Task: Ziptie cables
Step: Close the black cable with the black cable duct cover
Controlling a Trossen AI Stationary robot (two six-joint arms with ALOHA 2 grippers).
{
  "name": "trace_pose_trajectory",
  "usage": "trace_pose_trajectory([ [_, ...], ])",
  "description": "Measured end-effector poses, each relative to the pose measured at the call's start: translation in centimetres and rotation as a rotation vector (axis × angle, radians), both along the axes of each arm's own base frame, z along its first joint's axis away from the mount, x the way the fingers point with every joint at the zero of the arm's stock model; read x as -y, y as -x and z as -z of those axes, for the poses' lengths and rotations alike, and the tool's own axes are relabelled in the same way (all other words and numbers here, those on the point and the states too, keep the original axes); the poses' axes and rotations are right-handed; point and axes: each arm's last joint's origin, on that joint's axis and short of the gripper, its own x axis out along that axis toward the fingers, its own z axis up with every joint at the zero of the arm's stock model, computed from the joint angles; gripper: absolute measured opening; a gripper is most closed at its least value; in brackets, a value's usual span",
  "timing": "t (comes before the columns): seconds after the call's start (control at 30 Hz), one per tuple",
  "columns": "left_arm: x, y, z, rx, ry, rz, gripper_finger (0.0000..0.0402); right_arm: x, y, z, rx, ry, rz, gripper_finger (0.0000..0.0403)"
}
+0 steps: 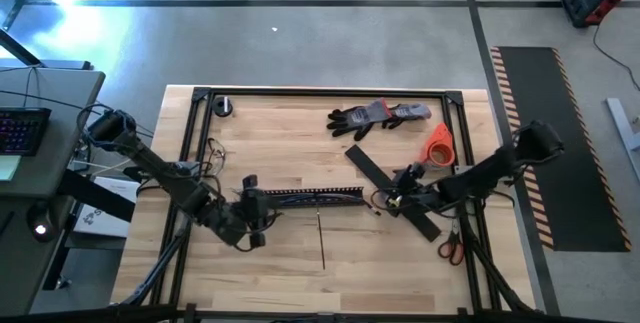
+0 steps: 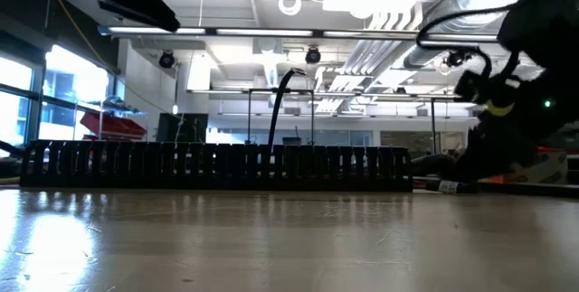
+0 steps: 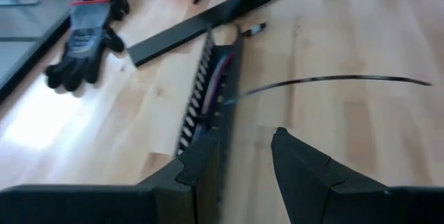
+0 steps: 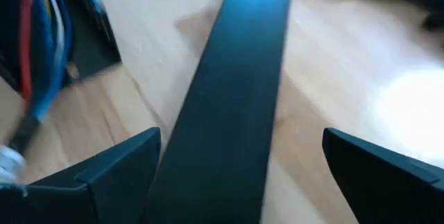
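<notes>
The flat black strip (image 1: pixel 370 169) is a match for the slotted bar's open top (image 1: pixel 318 198). The strip will go over the cables like a lid when I push it down.
The cables (image 3: pixel 220 71), thin red, white and blue wires, lie inside the long black slotted bar (image 1: pixel 310 198) at mid-table; their right end (image 4: pixel 41 37) sticks out of the bar. My left gripper (image 3: pixel 243 141) is open at the bar's left end (image 3: pixel 208 137), raised well over the table. My right gripper (image 4: pixel 241 137) is open beyond the bar's right end, its fingers on either side of the flat black strip (image 4: pixel 236 78). A thin black zip tie (image 3: pixel 333 80) sticks up near the bar's middle. My left gripper has one finger (image 3: pixel 198 172) above the slotted bar's left end, coming level from the table's left, clear of the bar.
Grey-and-black gloves (image 1: pixel 380 115) and an orange roll (image 1: pixel 440 143) lie near the far edge. Red-handled scissors (image 1: pixel 448 248) sit near the right edge, and a small round object (image 1: pixel 222 106) sits at the far left corner. A black frame rail (image 1: pixel 190 153) rims the table.
</notes>
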Motion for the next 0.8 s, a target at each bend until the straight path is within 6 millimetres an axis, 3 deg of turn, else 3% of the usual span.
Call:
trace_pose_trajectory([
  [0.23,-2.5,-1.4,0.0,-0.028,-0.082,-0.057,0.0115,0.3,-1.3,2.5,-0.002,-0.063,0.064,0.0342],
  [0.5,-4.9,-2.9,-0.5,0.015,-0.071,-0.145,0.0115,0.2,-0.3,3.8,0.090,-0.085,0.145,0.0207],
  [0.8,-4.9,-3.0,-0.6,0.030,-0.079,-0.136,0.0115,-0.1,-0.1,3.7,0.103,-0.055,0.119,0.0207],
])
